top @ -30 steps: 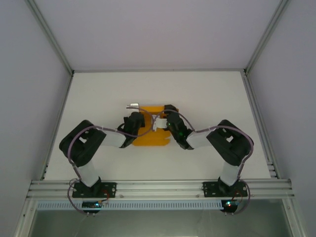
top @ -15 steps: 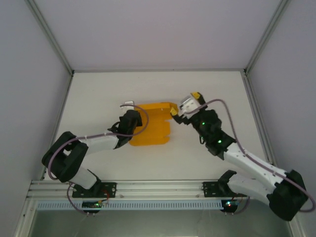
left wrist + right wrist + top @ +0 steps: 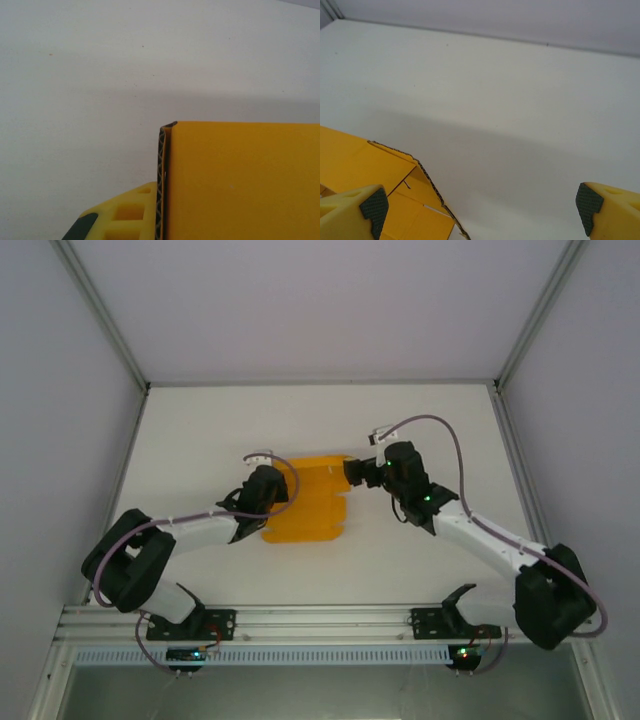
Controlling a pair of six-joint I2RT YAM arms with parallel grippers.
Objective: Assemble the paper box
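Observation:
My right gripper's fingers are open, with the raised flap at the sheet's far corner (image 3: 338, 466) outside them. I should back off and bring them around the flap's near end (image 3: 344, 492).
The paper box (image 3: 305, 502) is a flat orange-yellow card sheet lying mid-table, with a flap raised at its far right corner. My left gripper (image 3: 264, 490) is shut on the sheet's left edge. In the left wrist view the card (image 3: 240, 180) shows its corrugated edge pressed against my yellow finger (image 3: 122, 215); the other finger is hidden behind the card. My right gripper (image 3: 357, 472) stands open by the sheet's far right corner. In the right wrist view its fingertips (image 3: 370, 207) are spread wide, and the card's corner (image 3: 375, 170) reaches past the left one, into the gap between them.
The white table (image 3: 440, 430) is ringed by an aluminium frame with grey walls; the near rail (image 3: 320, 618) carries both arm bases. Both forearms reach over the table from either side of the sheet.
The right arm swung out to the right, rising by the sheet's far right corner with its jaws opening wide. The left arm stretched out flatter, still gripping the sheet's left edge.

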